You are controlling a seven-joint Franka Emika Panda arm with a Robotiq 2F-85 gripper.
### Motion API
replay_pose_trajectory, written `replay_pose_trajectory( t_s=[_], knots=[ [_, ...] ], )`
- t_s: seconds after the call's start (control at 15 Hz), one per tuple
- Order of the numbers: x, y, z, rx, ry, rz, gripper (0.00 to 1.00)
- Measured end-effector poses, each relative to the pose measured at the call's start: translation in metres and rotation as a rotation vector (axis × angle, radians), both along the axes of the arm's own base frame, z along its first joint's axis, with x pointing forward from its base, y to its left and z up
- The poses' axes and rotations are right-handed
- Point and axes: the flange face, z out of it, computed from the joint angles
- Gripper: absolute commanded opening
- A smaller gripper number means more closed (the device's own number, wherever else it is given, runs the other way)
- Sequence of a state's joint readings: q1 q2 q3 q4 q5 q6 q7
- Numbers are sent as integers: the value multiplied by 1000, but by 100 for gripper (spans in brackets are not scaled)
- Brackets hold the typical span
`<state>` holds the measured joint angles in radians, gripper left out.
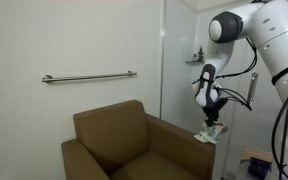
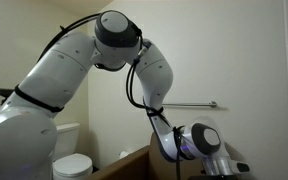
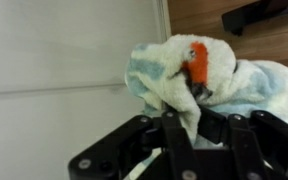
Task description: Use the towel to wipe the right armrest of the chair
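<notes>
The towel in my gripper is resting on the armrest's front end (image 1: 206, 147), so next I move it along the armrest (image 1: 165, 127) toward the backrest.
A brown armchair (image 1: 134, 145) stands against the white wall. My gripper (image 1: 212, 121) hangs over the chair's armrest (image 1: 189, 140) on the side nearest the arm and is shut on a white and pale blue towel (image 1: 208, 134) with an orange patch. In the wrist view the towel (image 3: 199, 85) is bunched between the black fingers (image 3: 189, 125), with a strip pinched in the jaws. In an exterior view the wrist (image 2: 199, 142) is low, just above the chair's edge (image 2: 134, 160); the towel is hidden there.
A metal grab bar (image 1: 89, 76) is mounted on the wall above the chair. A toilet (image 2: 69, 160) stands beside the chair. A glass partition (image 1: 179, 60) rises behind the armrest. Wooden floor (image 3: 244, 30) and a dark object (image 3: 259, 15) show beyond the towel.
</notes>
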<state>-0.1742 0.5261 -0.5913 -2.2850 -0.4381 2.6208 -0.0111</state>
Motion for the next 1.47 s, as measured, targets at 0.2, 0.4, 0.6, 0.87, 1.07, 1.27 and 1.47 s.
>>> replay_pose_trajectory(
  t_s=[0.2,0.4,0.6,0.87,1.07,1.27,1.47],
  knots=[
    [64,32,43,-6,-155,48,7],
    [135,70,85,-4,-339,56,7],
    [182,99,101,-10,-512,64,7],
    [189,102,43,-10,-521,36,7],
    [161,98,-39,35,-384,-32,7],
    [147,93,-73,86,-305,-20,7],
    [137,85,-70,120,-234,7,7]
  ],
)
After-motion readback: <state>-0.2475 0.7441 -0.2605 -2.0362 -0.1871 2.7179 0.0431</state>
